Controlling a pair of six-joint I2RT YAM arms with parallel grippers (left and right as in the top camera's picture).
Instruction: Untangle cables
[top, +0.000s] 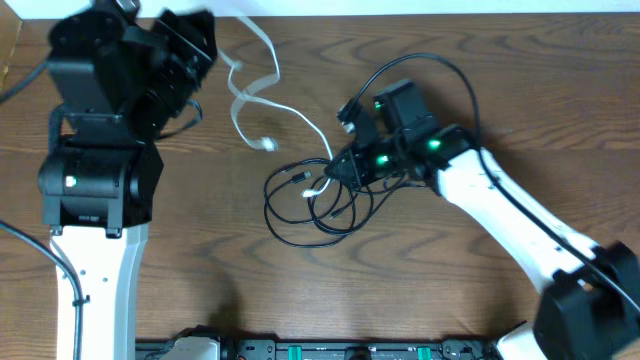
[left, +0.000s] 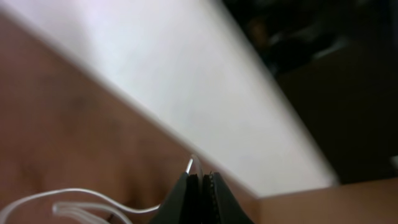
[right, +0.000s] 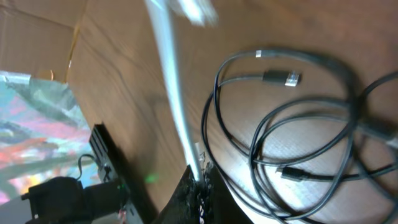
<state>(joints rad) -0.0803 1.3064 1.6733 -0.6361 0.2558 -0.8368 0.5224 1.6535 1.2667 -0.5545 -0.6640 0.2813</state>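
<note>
My right gripper should take the cord (top: 245, 20) next to my left gripper and carry it clear, because it pinches only the white cord's tail (top: 315, 191) over the black coil.
The thin white cord (top: 255, 95) runs from the table's far edge down to a plug and on to the black coil. The thin black cord (top: 300, 205) lies coiled at mid-table, its plug ends showing in the right wrist view (right: 283, 78). My left gripper (top: 205, 35) is shut on the white cord (left: 74, 198) near the far edge. My right gripper (top: 335, 170) is shut on the white cord (right: 171, 93) at the coil's right side; its fingertips (right: 199, 180) pinch it.
The white wall strip (left: 186, 81) runs along the table's far edge. Cardboard (right: 37, 31) lies beyond the table in the right wrist view. A black rail (top: 330, 350) lines the front edge.
</note>
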